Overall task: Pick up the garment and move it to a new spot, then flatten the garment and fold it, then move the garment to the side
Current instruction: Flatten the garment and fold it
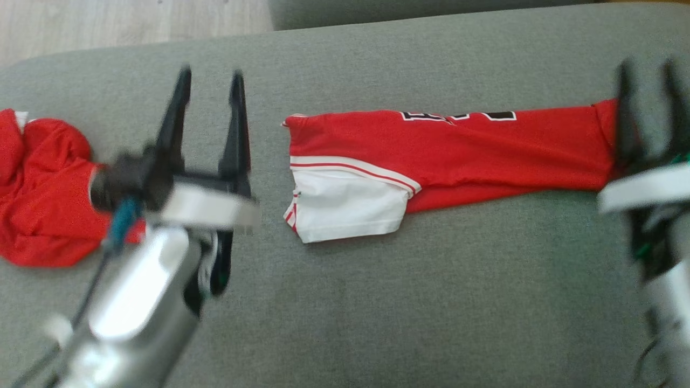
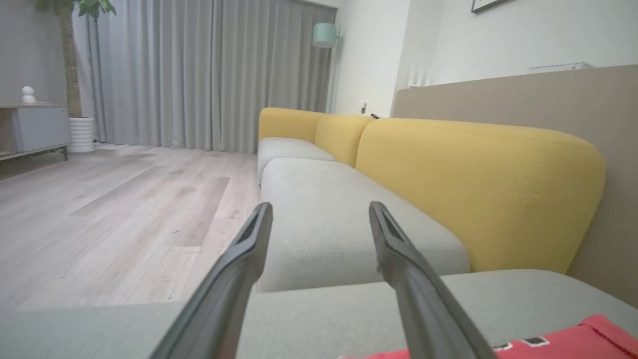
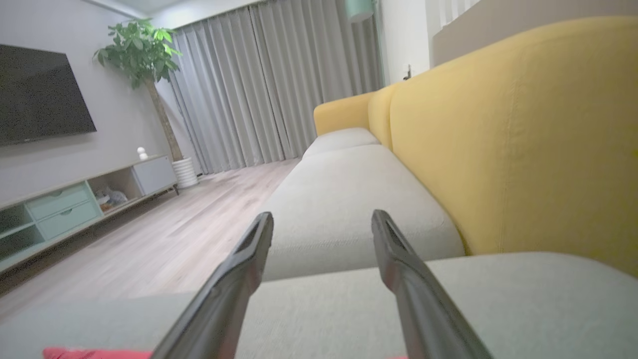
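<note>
I expect the red garment's layers to rise together while the white sleeve stays flat when I lift the red garment's bunched end [image 1: 604, 143], because the garment's folded strip [image 1: 501, 150] is long.
A red garment [image 1: 458, 153] with a white sleeve and black lettering lies folded into a long strip across the grey sofa seat [image 1: 377, 302]. To the left of that strip my left gripper [image 1: 211, 81] hangs open above the cushion, holding nothing. Over the strip's right end, my right gripper [image 1: 647, 73] is also open and empty. A corner of the red garment [image 2: 563, 341] shows at the bottom right of the left wrist view, beside the open left gripper [image 2: 319, 212]. The right wrist view has the open right gripper [image 3: 321, 219] and a sliver of red cloth [image 3: 94, 353] at its bottom left.
A second red garment [image 1: 43, 188] lies crumpled at the seat's left end, partly behind my left wrist. Yellow back cushions [image 2: 478, 189] line one side of the sofa. Wooden floor [image 1: 129, 24] lies beyond the far edge. A TV cabinet [image 3: 75, 209] and a potted plant [image 3: 144, 60] stand across the room.
</note>
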You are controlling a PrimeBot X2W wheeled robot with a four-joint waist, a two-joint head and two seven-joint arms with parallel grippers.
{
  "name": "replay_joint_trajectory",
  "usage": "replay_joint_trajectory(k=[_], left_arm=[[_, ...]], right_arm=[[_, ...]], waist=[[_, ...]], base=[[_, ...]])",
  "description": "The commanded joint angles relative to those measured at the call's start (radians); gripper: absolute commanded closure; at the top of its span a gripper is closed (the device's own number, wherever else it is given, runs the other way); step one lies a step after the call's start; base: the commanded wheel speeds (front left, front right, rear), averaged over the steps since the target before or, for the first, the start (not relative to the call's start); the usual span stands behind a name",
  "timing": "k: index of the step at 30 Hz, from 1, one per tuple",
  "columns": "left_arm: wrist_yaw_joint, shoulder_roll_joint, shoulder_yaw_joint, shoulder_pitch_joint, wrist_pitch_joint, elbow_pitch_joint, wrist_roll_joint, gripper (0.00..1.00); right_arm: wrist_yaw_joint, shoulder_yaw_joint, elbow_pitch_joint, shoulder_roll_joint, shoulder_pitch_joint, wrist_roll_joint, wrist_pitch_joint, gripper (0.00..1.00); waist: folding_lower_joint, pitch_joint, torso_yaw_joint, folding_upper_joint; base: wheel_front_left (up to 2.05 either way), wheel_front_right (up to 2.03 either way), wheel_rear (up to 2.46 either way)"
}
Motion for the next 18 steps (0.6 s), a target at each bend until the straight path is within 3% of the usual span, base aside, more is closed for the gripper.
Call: replay_joint_trajectory(k=[1, 3, 10, 14, 18], left_arm=[[-0.015, -0.012, 0.109, 0.065, -0.005, -0.042, 0.066, 0.00], [-0.026, -0.033, 0.143, 0.103, -0.005, -0.051, 0.089, 0.00], [-0.128, -0.146, 0.296, 0.290, -0.005, -0.031, 0.237, 0.00], [-0.189, -0.195, 0.358, 0.305, -0.005, -0.015, 0.299, 0.00], [-0.237, -0.225, 0.400, 0.288, -0.005, -0.003, 0.353, 0.00]], right_arm=[[-0.001, -0.021, -0.068, 0.065, 0.076, -0.087, -0.007, 0.00], [-0.001, -0.039, -0.082, 0.094, 0.107, -0.119, -0.007, 0.00], [-0.001, -0.071, -0.130, 0.225, 0.236, -0.269, -0.007, 0.00], [-0.001, -0.079, -0.136, 0.227, 0.232, -0.305, -0.007, 0.00], [-0.001, -0.119, -0.125, 0.190, 0.176, -0.322, 0.010, 0.00]], waist=[[0.0001, -0.005, 0.009, -0.0001], [0.0001, -0.007, 0.012, -0.0001], [0.0001, 0.005, 0.018, -0.0001], [0.0001, 0.028, 0.023, -0.0001], [0.0001, 0.060, 0.025, -0.0001]], base=[[0.00, 0.00, 0.00], [0.00, 0.00, 0.00], [0.00, 0.00, 0.00], [0.00, 0.00, 0.00], [0.00, 0.00, 0.00]])
